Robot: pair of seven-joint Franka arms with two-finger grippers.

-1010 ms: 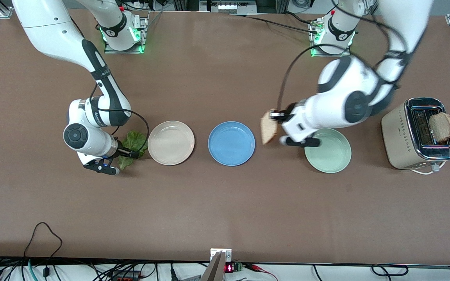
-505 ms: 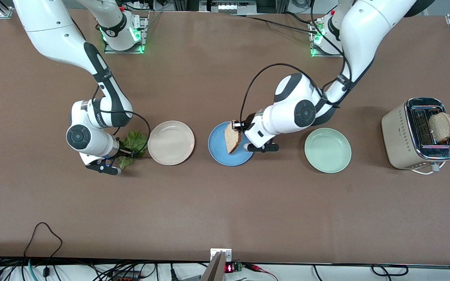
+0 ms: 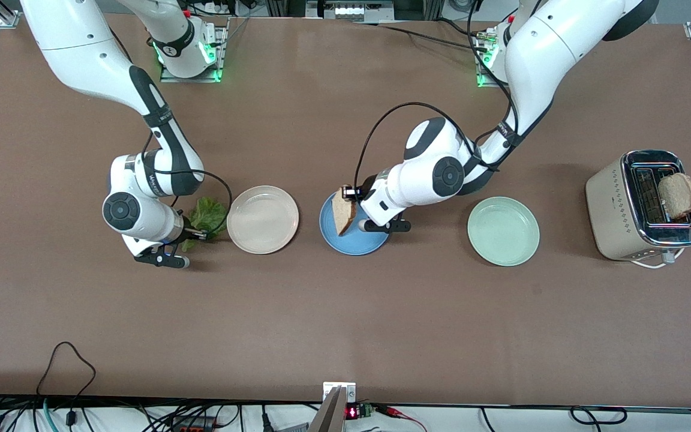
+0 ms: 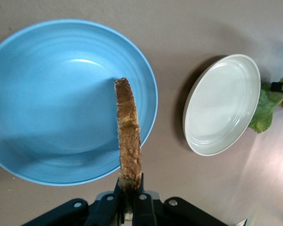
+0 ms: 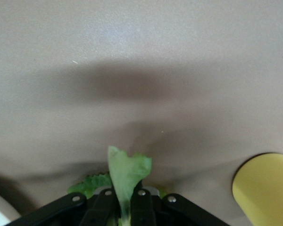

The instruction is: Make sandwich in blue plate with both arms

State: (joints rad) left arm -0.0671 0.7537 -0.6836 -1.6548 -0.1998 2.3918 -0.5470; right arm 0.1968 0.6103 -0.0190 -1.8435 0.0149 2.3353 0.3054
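Next, my left gripper lays the bread slice flat and moves away before my right gripper brings the lettuce leaf. The bread slice on edge (image 3: 343, 212) is now over the blue plate (image 3: 355, 242).
The blue plate (image 3: 372, 240) lies mid-table, with nothing lying flat in it. My left gripper (image 3: 347, 194) is shut on a light-brown bread slice (image 3: 342, 212) and holds it on edge over the plate. In the left wrist view the slice (image 4: 128, 132) hangs from the gripper (image 4: 130, 192) over the blue plate's (image 4: 52, 108) rim. My right gripper (image 3: 193, 235) is shut on a green lettuce leaf (image 3: 208, 212) just over the table beside the cream plate (image 3: 263, 219). The right wrist view shows the leaf (image 5: 128, 175) in the gripper (image 5: 125, 201). A second bread slice (image 3: 677, 195) stands in the toaster (image 3: 618, 222).
A pale mint-green plate (image 3: 503, 231) lies between the blue plate and the toaster. The cream plate (image 4: 221, 106) and the leaf (image 4: 266, 107) also show in the left wrist view. A round yellow thing (image 5: 264, 188) shows in the right wrist view.
My left gripper has carried the bread slice from beside the mint plate to over the blue plate and lowered it. My right gripper has barely shifted with the lettuce.
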